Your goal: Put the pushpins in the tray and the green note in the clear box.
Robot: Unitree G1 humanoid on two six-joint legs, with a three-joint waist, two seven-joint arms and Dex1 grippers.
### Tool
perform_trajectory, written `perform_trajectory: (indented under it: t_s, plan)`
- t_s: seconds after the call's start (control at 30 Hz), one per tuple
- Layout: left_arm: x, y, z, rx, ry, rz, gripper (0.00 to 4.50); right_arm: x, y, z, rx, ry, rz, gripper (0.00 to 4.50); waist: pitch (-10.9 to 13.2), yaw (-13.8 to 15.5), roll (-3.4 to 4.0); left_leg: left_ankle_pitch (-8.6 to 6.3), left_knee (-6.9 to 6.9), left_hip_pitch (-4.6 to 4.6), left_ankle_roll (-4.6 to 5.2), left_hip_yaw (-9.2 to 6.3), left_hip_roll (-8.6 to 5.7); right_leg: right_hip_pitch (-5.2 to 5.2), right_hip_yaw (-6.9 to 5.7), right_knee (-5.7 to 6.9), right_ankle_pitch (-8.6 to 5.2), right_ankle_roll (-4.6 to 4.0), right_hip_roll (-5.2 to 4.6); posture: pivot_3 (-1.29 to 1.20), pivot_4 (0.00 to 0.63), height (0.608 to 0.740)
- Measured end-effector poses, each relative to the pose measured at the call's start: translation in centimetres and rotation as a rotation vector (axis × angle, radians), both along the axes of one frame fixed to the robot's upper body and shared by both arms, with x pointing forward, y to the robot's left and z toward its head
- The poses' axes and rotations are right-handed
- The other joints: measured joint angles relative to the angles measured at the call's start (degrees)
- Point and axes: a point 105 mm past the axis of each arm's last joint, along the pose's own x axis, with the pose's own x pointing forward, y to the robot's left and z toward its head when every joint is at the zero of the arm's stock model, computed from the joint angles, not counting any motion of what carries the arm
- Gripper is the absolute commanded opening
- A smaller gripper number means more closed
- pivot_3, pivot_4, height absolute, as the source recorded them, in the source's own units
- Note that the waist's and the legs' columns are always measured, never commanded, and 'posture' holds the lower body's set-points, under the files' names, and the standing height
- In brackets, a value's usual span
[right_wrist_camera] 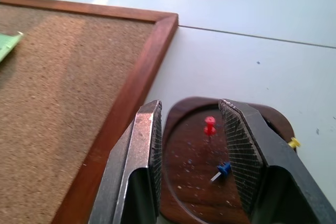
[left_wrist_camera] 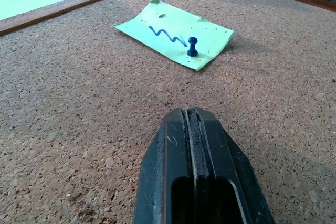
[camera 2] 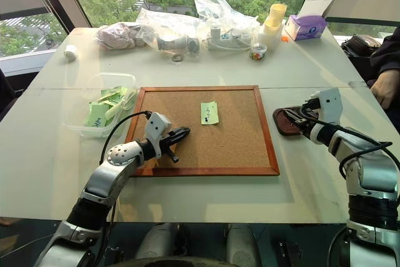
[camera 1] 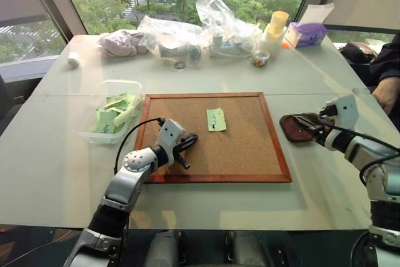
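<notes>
I see the blue pushpin upright (left_wrist_camera: 192,47) in the green note and clear of my left gripper, so I should keep my right gripper moving toward the pushpin's head (left_wrist_camera: 192,40) and close there.
The green note (camera 1: 216,119) lies flat on the cork board (camera 1: 237,161), pinned by a blue pushpin (left_wrist_camera: 192,46) near its scribbled mark. My left gripper (camera 1: 191,140) rests shut on the board's near left part, pointing at the note a short way off. To the right of the board sits the dark reddish-brown tray (right_wrist_camera: 184,182). My right gripper (right_wrist_camera: 190,106) stands open just above the tray with nothing between its fingers. A red pushpin (right_wrist_camera: 210,125) and a blue one (right_wrist_camera: 223,170) lie in the tray, and a yellow one (right_wrist_camera: 294,142) rests at its rim. The clear box (camera 1: 119,83) stands left of the board.
The clear box holds folded light green slips (camera 1: 115,114). Crinkled plastic bags (camera 1: 219,20), a small jar (camera 1: 260,59), yellow cups (camera 1: 276,26) and a purple tissue box (camera 1: 306,34) line the far edge. A person's hand (camera 1: 387,92) rests at the right.
</notes>
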Motion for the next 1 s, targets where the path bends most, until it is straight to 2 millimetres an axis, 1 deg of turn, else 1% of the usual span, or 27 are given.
perform_trajectory:
  t_s: [0.1, 0.17, 0.23, 0.3, 0.33, 0.37, 0.4, 0.47, 0.57, 0.63, 0.77, 0.9, 1.0]
  plan:
    - [0.0, 0.0, 0.0, 0.000, 0.000, -0.001, 0.00, 0.3, 1.5, 1.3, 0.002, -0.031, 0.059, 1.73, 0.0, 0.0, 0.00, 0.00, 0.00, 0.00, 0.00, 0.00, 0.00, -0.01, 0.00, 0.00, 0.00, 0.00, -0.01, 0.00, 0.150, 0.740]
    - [0.0, 0.0, 0.0, 0.000, -0.001, -0.002, 0.00, 0.4, 2.9, 2.1, 0.002, -0.045, 0.112, 1.73, 0.0, 0.1, -0.01, 0.00, 0.00, -0.01, 0.00, -0.01, 0.00, -0.01, 0.00, 0.00, 0.00, -0.01, -0.01, 0.00, 0.150, 0.740]
    - [0.0, 0.0, 0.0, 0.000, -0.001, -0.002, 0.00, 0.3, 4.3, 2.3, 0.005, -0.044, 0.164, 1.73, 0.0, 0.1, -0.01, 0.00, 0.00, -0.01, 0.00, -0.01, 0.00, -0.01, 0.00, -0.01, 0.00, -0.01, -0.01, 0.00, 0.150, 0.740]
    - [0.0, 0.0, 0.0, 0.000, -0.001, 0.000, 0.00, 0.2, 6.4, 1.8, 0.019, -0.026, 0.239, 1.73, 0.0, 0.0, -0.02, 0.00, 0.00, -0.01, 0.00, -0.01, 0.01, -0.01, 0.00, 0.00, -0.01, -0.03, -0.01, 0.00, 0.150, 0.740]
    - [0.0, 0.0, 0.0, 0.000, -0.001, 0.000, 0.00, 0.2, 7.5, 1.4, 0.023, -0.012, 0.276, 1.73, 0.0, 0.0, -0.01, 0.00, 0.00, -0.01, 0.00, -0.01, 0.01, -0.02, 0.00, 0.00, -0.01, -0.04, -0.01, 0.00, 0.150, 0.740]
    - [0.0, 0.0, 0.0, 0.000, -0.001, 0.000, 0.00, 0.1, 9.1, 0.7, 0.033, 0.007, 0.327, 1.73, 0.0, 0.0, -0.01, 0.00, -0.01, -0.01, 0.00, -0.01, 0.02, -0.02, 0.00, 0.00, -0.01, -0.04, -0.01, 0.00, 0.150, 0.740]
    - [0.0, 0.0, 0.0, 0.000, -0.001, -0.001, 0.00, 0.0, 10.2, 0.2, 0.037, 0.020, 0.360, 1.73, 0.0, 0.0, -0.01, 0.00, -0.01, -0.02, 0.00, -0.01, 0.01, -0.03, 0.00, 0.00, -0.01, -0.03, -0.03, 0.00, 0.150, 0.740]
    - [0.0, -0.1, 0.1, -0.001, -0.002, -0.002, 0.00, 0.0, 12.2, -0.3, 0.045, 0.032, 0.421, 1.73, 0.0, 0.1, -0.02, 0.00, -0.01, -0.04, 0.00, -0.01, 0.00, -0.04, 0.00, 0.00, -0.01, -0.03, -0.04, 0.00, 0.150, 0.740]
    - [0.0, 0.0, 0.1, 0.000, -0.002, 0.001, 0.00, 0.7, 14.5, 0.0, 0.054, 0.000, 0.464, 1.73, 0.0, 0.0, -0.02, 0.00, -0.01, -0.03, 0.00, -0.01, 0.00, -0.05, -0.01, 0.01, 0.00, -0.03, -0.02, 0.00, 0.150, 0.740]
    - [0.0, 0.0, 0.1, -0.001, -0.003, 0.001, 0.00, 1.1, 15.8, -0.4, 0.059, -0.003, 0.485, 1.73, 0.0, 0.0, -0.02, 0.00, -0.01, -0.03, 0.00, -0.01, 0.01, -0.05, -0.02, 0.01, 0.00, -0.03, -0.01, 0.00, 0.150, 0.740]
    - [-0.1, 0.0, 0.1, -0.001, -0.005, 0.003, 0.00, 1.4, 17.4, -2.5, 0.047, 0.038, 0.514, 1.73, 0.0, -0.1, -0.03, 0.00, -0.01, -0.04, 0.00, 0.00, 0.00, -0.05, -0.02, 0.00, 0.01, -0.02, -0.01, 0.00, 0.150, 0.740]
    - [-0.2, 0.3, 0.0, 0.002, -0.002, 0.011, 0.00, 1.9, 17.9, -4.2, 0.020, 0.069, 0.535, 1.73, 0.0, -0.3, -0.03, 0.01, -0.03, -0.03, -0.02, 0.00, 0.02, -0.06, -0.02, 0.01, 0.01, -0.02, 0.02, 0.00, 0.150, 0.740]
    - [-0.2, 0.3, 0.0, 0.001, -0.006, 0.013, 0.00, 2.5, 18.0, -5.0, 0.005, 0.082, 0.534, 1.73, 0.0, -0.3, -0.03, 0.03, -0.05, -0.04, -0.04, 0.01, 0.02, -0.07, -0.02, 0.01, 0.01, -0.02, 0.03, 0.00, 0.150, 0.740]
